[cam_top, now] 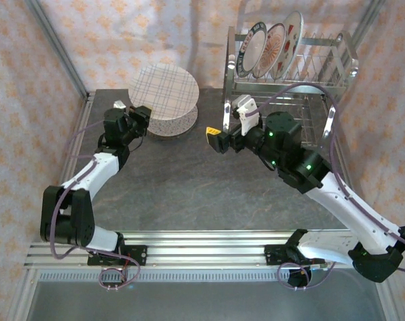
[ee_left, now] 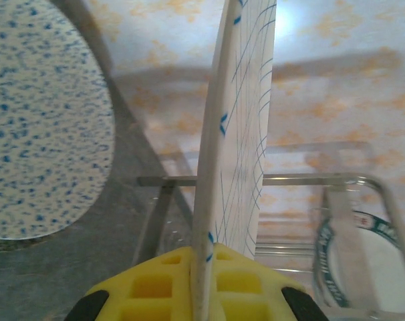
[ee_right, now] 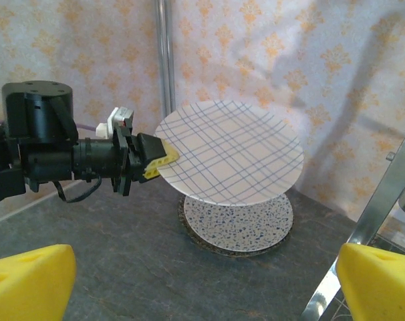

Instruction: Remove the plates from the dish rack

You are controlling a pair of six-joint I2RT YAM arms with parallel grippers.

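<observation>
The plaid plate (cam_top: pixel 164 91) is hanging checked side up above the blue-speckled plate (cam_top: pixel 172 126), so I should keep lowering it with my left gripper until it rests there, and then let go.
My left gripper (cam_top: pixel 141 119) is shut on the rim of a plaid-checked plate (cam_top: pixel 164 90). It holds the plate roughly level above a blue-speckled plate (cam_top: pixel 176 125) that lies on a brown stone-patterned plate at the back left. In the left wrist view the plaid plate (ee_left: pixel 239 134) stands edge-on between the yellow pads (ee_left: pixel 152 287), with the speckled plate (ee_left: pixel 35 127) to the left. My right gripper (cam_top: pixel 229 124) is open and empty at mid-table, beside the dish rack (cam_top: pixel 323 67). Upright in the rack's slots are a dark-rimmed plate (cam_top: pixel 249 48), a pink-patterned plate (cam_top: pixel 275 43) and a strawberry plate (cam_top: pixel 293 30).
The right wrist view looks across dark tabletop at the plaid plate (ee_right: pixel 232 150), the speckled plate (ee_right: pixel 246 224) and the left gripper (ee_right: pixel 156 159). A rack post (ee_right: pixel 383 200) rises at its right edge. Patterned walls and a metal frame post (cam_top: pixel 55 47) enclose the table.
</observation>
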